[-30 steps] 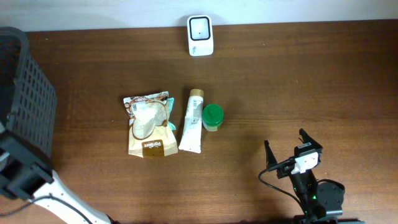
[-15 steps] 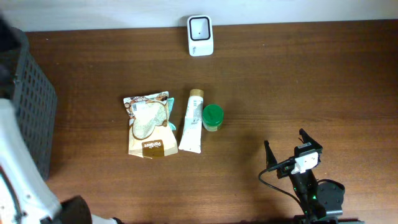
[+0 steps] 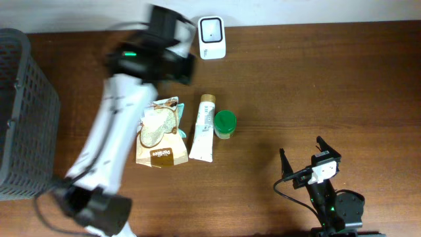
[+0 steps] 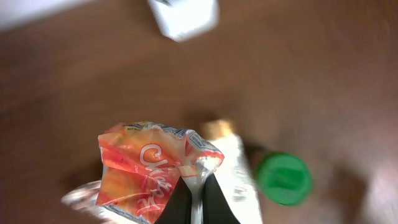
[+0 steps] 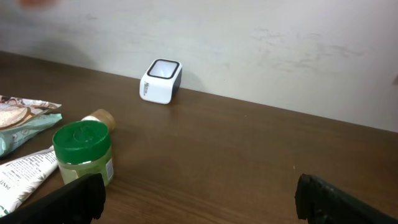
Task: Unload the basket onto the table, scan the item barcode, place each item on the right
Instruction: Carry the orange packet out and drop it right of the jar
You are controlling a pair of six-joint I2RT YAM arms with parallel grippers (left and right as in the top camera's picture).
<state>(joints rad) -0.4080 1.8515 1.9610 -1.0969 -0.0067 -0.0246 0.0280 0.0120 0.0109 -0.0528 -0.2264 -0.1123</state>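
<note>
The space (image 3: 258, 138) beside the green-lidded jar is clear, so my left gripper should keep bringing the orange-red packet there (image 3: 260, 141) and let go of it near my open right gripper.
An orange-red snack packet (image 4: 146, 171) with white lettering hangs crumpled from my left gripper (image 4: 196, 202), whose jaws are shut on its silvery edge. In the left wrist view it hovers above the table, with the white barcode scanner (image 4: 185, 15) blurred at the top. The overhead view shows my left arm (image 3: 122, 115) reaching up from the lower left towards the scanner (image 3: 212, 37) at the back edge, and the packet is hidden under the arm. My right gripper (image 3: 304, 153) rests open at the front right, nothing between its fingers (image 5: 71, 199).
On the table lie a brown and teal pouch (image 3: 156, 138), a white tube (image 3: 203, 128) and a green-lidded jar (image 3: 225, 124) side by side. A dark mesh basket (image 3: 23, 112) stands at the left edge. The right wrist view shows the scanner (image 5: 160, 81) near the wall.
My left arm has swung from the lower left corner up across the table, over the pouch, towards the scanner. The right arm has not moved.
</note>
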